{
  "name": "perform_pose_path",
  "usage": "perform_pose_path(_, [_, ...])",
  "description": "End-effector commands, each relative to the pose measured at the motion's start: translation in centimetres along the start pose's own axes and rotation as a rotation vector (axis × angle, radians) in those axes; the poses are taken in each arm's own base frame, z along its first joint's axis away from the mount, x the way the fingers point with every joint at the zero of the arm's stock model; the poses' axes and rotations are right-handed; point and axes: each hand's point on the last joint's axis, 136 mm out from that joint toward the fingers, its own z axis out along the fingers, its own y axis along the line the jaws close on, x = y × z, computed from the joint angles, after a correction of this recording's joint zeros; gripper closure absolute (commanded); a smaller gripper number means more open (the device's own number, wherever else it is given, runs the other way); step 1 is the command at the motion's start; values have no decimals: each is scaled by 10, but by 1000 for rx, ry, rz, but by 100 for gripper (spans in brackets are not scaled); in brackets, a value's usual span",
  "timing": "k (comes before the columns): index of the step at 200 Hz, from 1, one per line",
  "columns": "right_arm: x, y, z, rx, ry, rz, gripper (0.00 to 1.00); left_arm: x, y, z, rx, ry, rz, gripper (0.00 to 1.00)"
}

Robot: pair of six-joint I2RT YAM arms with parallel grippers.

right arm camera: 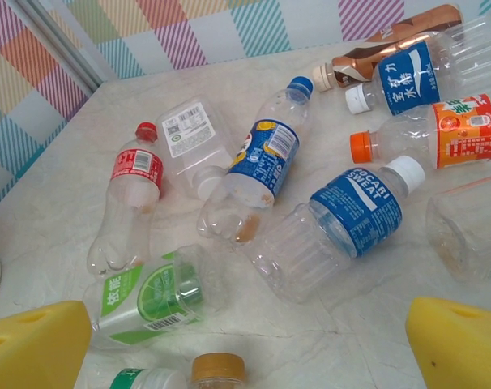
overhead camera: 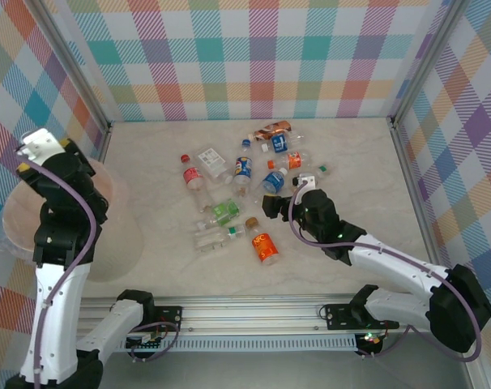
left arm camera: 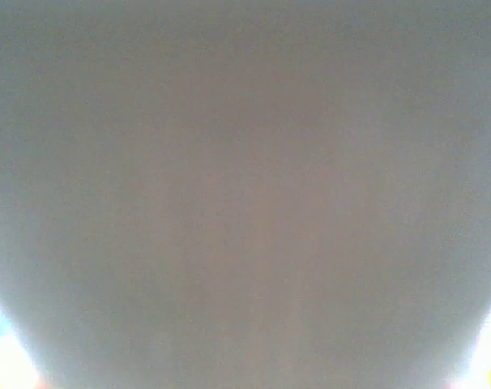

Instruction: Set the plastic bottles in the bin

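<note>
The held bottle (left arm camera: 245, 194) in my left gripper is above the bin's opening (overhead camera: 23, 217). I should go on moving it down until it is inside the bin's rim, then let go.
Several plastic bottles lie scattered mid-table. Among them are a red-labelled one (overhead camera: 190, 174) (right arm camera: 136, 170), a blue Pocari Sweat one (overhead camera: 272, 180) (right arm camera: 355, 211), a green lime-labelled one (overhead camera: 224, 212) (right arm camera: 140, 300) and an orange one (overhead camera: 264, 247). My right gripper (overhead camera: 272, 206) (right arm camera: 245, 356) hovers open just above them. Its yellow pads (right arm camera: 35, 344) stand wide apart, with nothing between them. The bin (overhead camera: 120, 235) stands at the left, and my left arm (overhead camera: 63, 211) reaches over it. A blurred pale grey surface (left arm camera: 245, 194) lies close to the left wrist camera, hiding that gripper's jaws.
More bottles lie farther back: a brown one (right arm camera: 391, 44), a blue-labelled one with a white cap (right arm camera: 403, 77) and an orange-capped one (right arm camera: 464, 138). Checked walls close the table on three sides. Bare marble top lies to the right of the pile (overhead camera: 367, 186).
</note>
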Motion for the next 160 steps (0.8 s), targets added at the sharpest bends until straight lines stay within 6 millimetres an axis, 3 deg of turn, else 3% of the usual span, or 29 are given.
perform_pose_path(1, [-18, 15, -1, -54, -36, -7, 0, 26, 8, 10, -24, 101, -90, 46])
perform_pose_path(67, [-20, 23, 0, -87, -31, -44, 0, 122, 1, 37, -30, 503, -164, 43])
perform_pose_path(116, [-24, 29, 4, -103, -27, -76, 0, 178, 30, 53, -205, 643, -256, 42])
perform_pose_path(160, [-30, 34, 7, -110, -30, -81, 0, 212, 38, 63, -311, 701, -282, 37])
